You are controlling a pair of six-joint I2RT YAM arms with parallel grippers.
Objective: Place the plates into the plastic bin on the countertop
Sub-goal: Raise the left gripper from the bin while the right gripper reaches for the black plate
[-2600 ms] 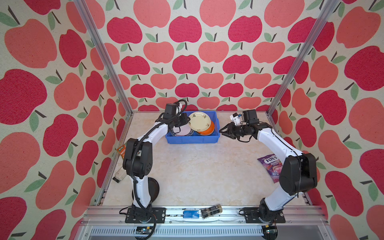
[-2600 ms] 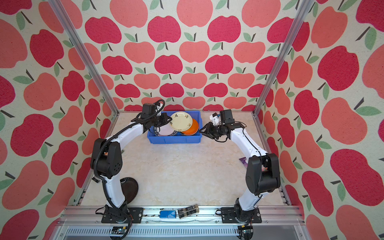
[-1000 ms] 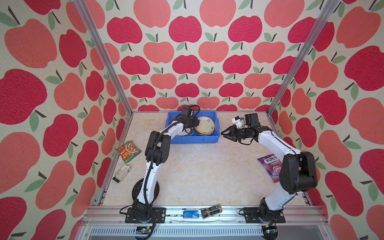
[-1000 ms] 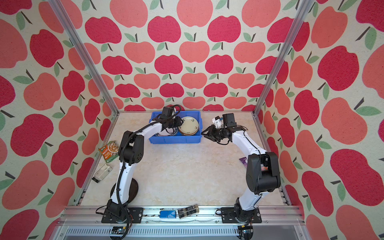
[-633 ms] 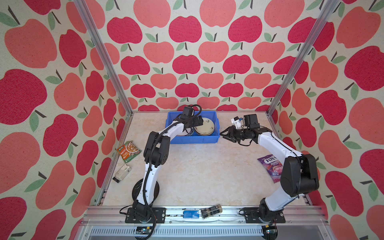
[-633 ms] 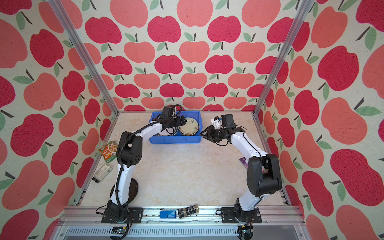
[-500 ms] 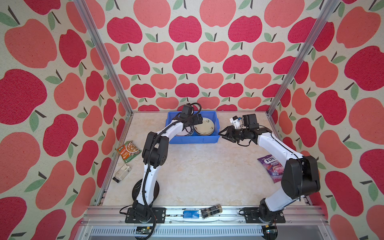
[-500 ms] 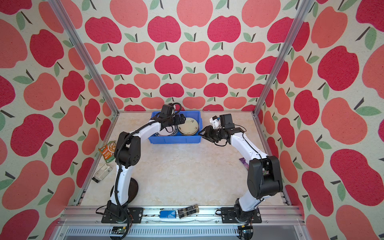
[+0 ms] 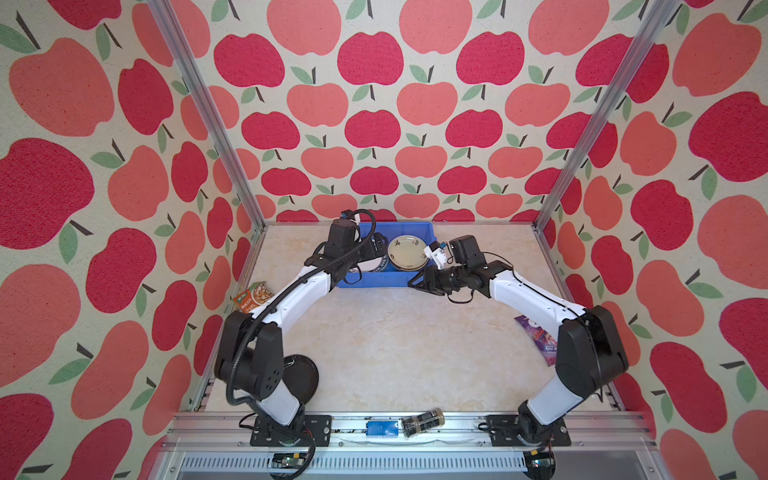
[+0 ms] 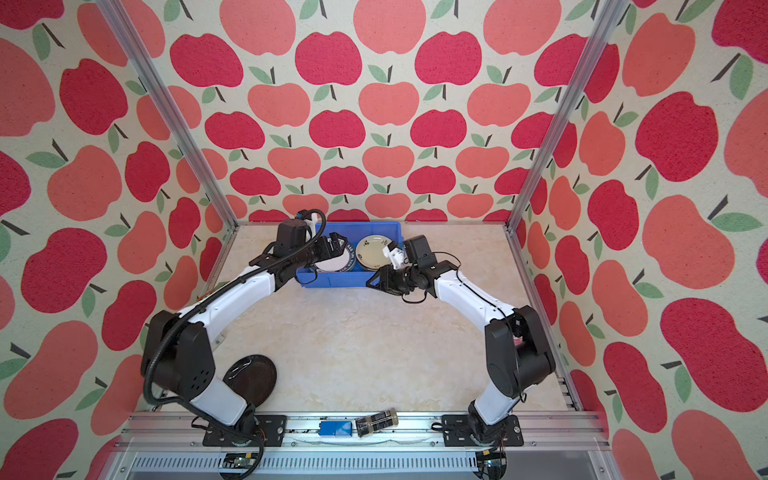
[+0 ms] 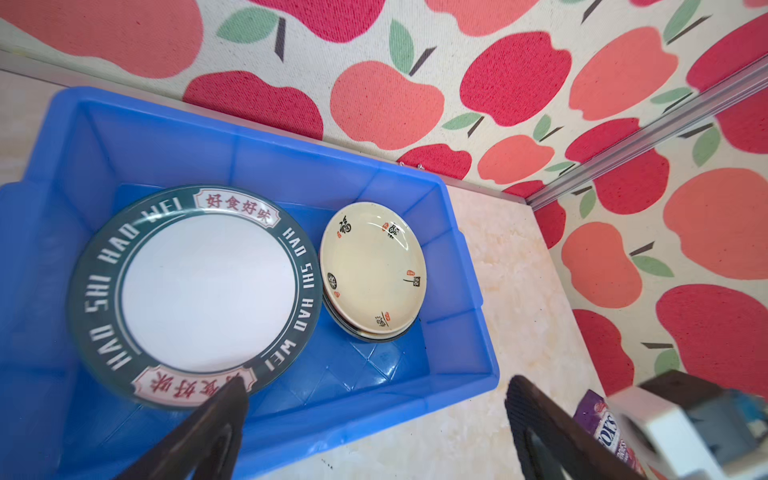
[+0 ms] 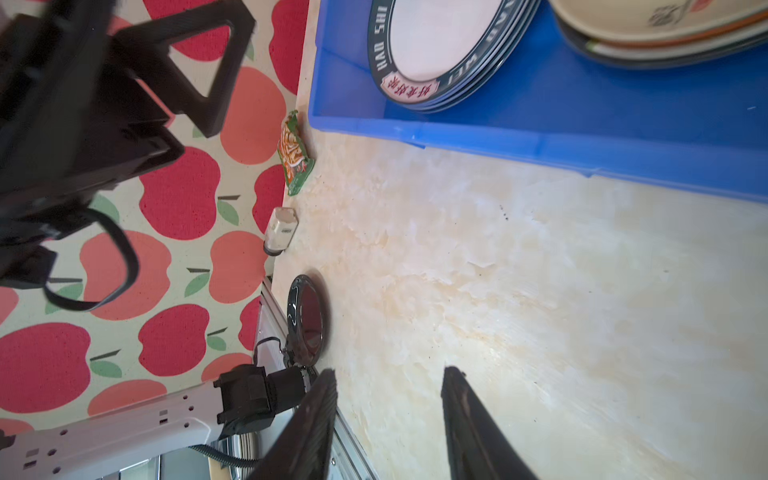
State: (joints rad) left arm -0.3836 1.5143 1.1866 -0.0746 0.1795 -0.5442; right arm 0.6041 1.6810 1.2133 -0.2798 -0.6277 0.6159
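The black plate (image 10: 251, 380) lies by my left gripper's arm base, too close for that gripper. Next, my right gripper reaches across and takes the plate's rim (image 10: 273, 370).
The blue plastic bin (image 9: 409, 227) (image 10: 374, 227) stands at the back of the countertop (image 9: 395, 345). Inside lie a stack of white plates with dark lettered rims (image 11: 208, 291) (image 12: 436, 37) and a cream plate (image 9: 407, 251) (image 11: 374, 266) on top of a second stack. A black plate (image 9: 301, 374) (image 10: 251, 380) rests on the countertop by the left arm's base. My left gripper (image 9: 376, 249) (image 11: 376, 384) hangs open and holds nothing over the bin's front wall, beside the lettered plates. My right gripper (image 9: 415, 284) (image 12: 389, 372) is open and holds nothing, low before the bin's right front corner.
An orange-green snack packet (image 9: 251, 296) (image 12: 295, 158) and a small white bottle (image 12: 282, 230) lie along the left wall. A purple packet (image 9: 536, 336) lies under the right arm. A jar (image 9: 422, 422) and a small blue box (image 9: 384, 428) sit on the front rail.
My left gripper has opened wide, and the cream plate it carried now lies flat in the bin. My right gripper has drifted left toward the bin's front corner.
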